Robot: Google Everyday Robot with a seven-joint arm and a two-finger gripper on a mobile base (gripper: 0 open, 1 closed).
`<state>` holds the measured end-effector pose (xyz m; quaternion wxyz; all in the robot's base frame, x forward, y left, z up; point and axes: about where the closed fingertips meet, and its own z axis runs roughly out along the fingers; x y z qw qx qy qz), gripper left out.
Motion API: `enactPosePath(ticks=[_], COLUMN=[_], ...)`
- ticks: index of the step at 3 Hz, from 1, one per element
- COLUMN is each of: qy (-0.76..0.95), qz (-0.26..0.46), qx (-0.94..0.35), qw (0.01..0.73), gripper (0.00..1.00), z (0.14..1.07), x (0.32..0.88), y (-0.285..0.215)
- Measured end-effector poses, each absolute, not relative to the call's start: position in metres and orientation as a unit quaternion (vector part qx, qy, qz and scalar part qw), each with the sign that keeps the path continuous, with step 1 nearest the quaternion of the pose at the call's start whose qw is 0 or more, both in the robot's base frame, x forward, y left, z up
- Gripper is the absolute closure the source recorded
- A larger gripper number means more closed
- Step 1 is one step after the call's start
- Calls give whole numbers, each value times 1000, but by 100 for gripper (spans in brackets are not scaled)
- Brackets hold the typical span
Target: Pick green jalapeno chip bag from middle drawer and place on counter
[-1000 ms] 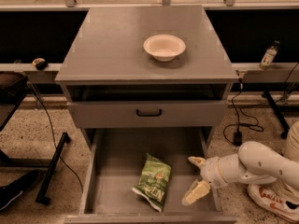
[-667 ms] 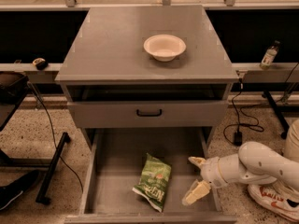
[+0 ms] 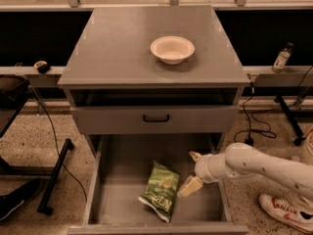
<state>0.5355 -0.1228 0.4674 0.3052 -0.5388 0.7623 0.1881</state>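
Observation:
My gripper will lift the green jalapeno chip bag (image 3: 159,191), which should hang below it, staying spread instead of folding, as its straight side edges (image 3: 174,195) lie fully stretched out.
The green jalapeno chip bag (image 3: 160,190) lies flat on the floor of the open middle drawer (image 3: 122,170), near its front centre. My gripper (image 3: 191,172) is inside the drawer, just right of the bag and apart from it. Its two pale fingers are spread open and hold nothing. The white arm (image 3: 259,168) reaches in from the right. The counter (image 3: 112,43) is the grey cabinet top above, with a white bowl (image 3: 172,49) on it.
A closed grey drawer front with a black handle (image 3: 156,118) sits above the open drawer. A small bottle (image 3: 281,58) stands on the ledge at right. Cables (image 3: 254,126) and a black stand leg (image 3: 54,175) lie on the floor beside the cabinet.
My gripper has moved a little left, closer to the chip bag. The bag has not moved.

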Motion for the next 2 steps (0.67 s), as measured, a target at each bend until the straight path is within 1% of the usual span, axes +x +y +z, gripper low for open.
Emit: enactPosePath(ticks=[1,2], qy=[748,753], qz=[190,225], qx=[-554,-553], qw=[312,276], gripper=[0,26], z=[441,413], x=[564,563], y=[-96,-69])
